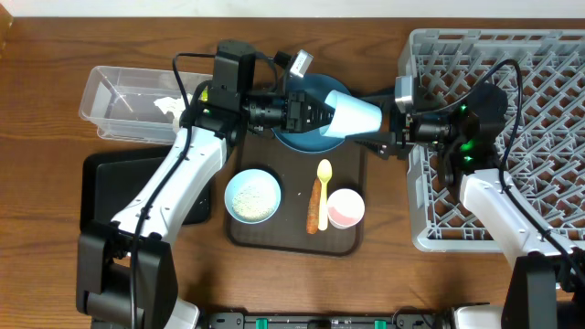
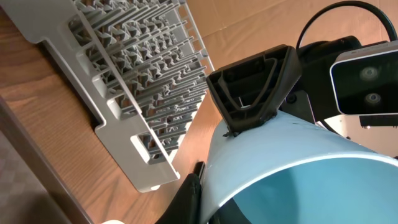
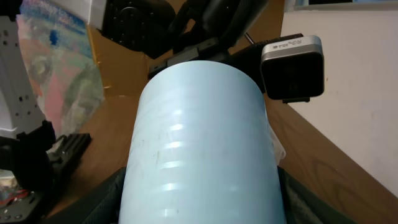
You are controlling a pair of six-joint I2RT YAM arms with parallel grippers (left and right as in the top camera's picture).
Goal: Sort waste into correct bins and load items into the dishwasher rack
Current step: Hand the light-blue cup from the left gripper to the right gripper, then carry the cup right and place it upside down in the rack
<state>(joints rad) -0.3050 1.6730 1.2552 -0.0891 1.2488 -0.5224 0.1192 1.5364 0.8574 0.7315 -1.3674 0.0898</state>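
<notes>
With my right gripper round the light blue cup's base (image 1: 371, 120), my left gripper should open and clear the cup's rim before the cup goes to the rack (image 1: 550, 137).
The light blue cup (image 1: 355, 114) lies on its side in the air over the dark blue plate (image 1: 294, 140), held between both arms. My left gripper (image 1: 320, 113) pinches the cup's rim wall (image 2: 298, 162), one finger outside and one inside. My right gripper (image 1: 388, 123) is closed round the cup's base end (image 3: 199, 137), a finger on each side. The grey dishwasher rack (image 1: 512, 137) stands at the right and also shows in the left wrist view (image 2: 137, 81). The white bowl (image 1: 253, 196) holds rice. The pale yellow spoon (image 1: 324, 175), carrot piece (image 1: 315, 212) and pink cup (image 1: 345, 208) lie on the brown tray.
The brown tray (image 1: 292, 235) sits at centre front. The clear tub (image 1: 123, 96) at the back left holds a white tissue (image 1: 168, 107). The black bin (image 1: 99, 187) lies below it, partly under my left arm.
</notes>
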